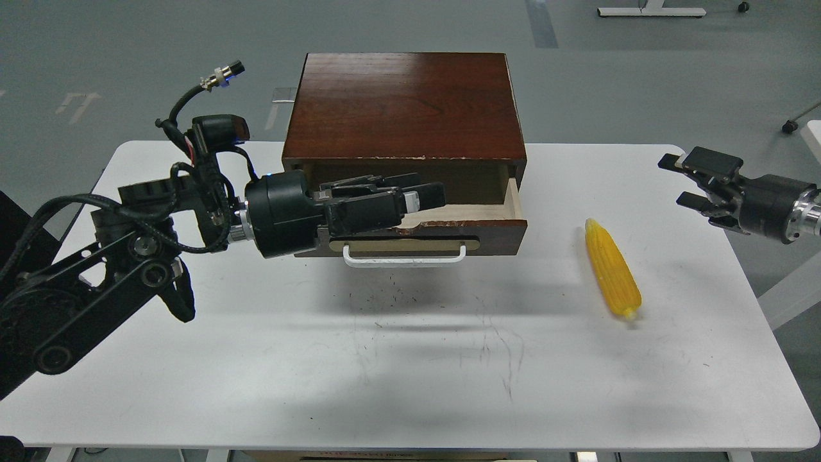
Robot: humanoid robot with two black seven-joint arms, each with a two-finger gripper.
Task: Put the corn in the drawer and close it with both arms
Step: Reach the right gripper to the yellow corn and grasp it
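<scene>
The corn (613, 269) will fit lying crosswise when the robot lowers it in, because the drawer's opening (475, 206) is wide but short from front to back.
The yellow corn (612, 277) lies on the white table (256, 359), right of the cabinet, tip pointing away from me. The dark-brown drawer (494, 232) is pulled partly out, showing its pale wood inside, with the white handle (404, 260) in front. My left gripper (436, 191) reaches in from the left over the drawer's chipped top edge and hides the left half of the opening. Its fingers are nearly fully open and hold nothing. My right gripper (678, 181) is open and empty, above the table's right edge, up and to the right of the corn.
The dark-brown cabinet (404, 106) stands at the table's back middle. The table front is bare apart from scuff marks (436, 333). My left arm's elbow and cables (128, 256) hang over the table's left side. Grey floor lies beyond.
</scene>
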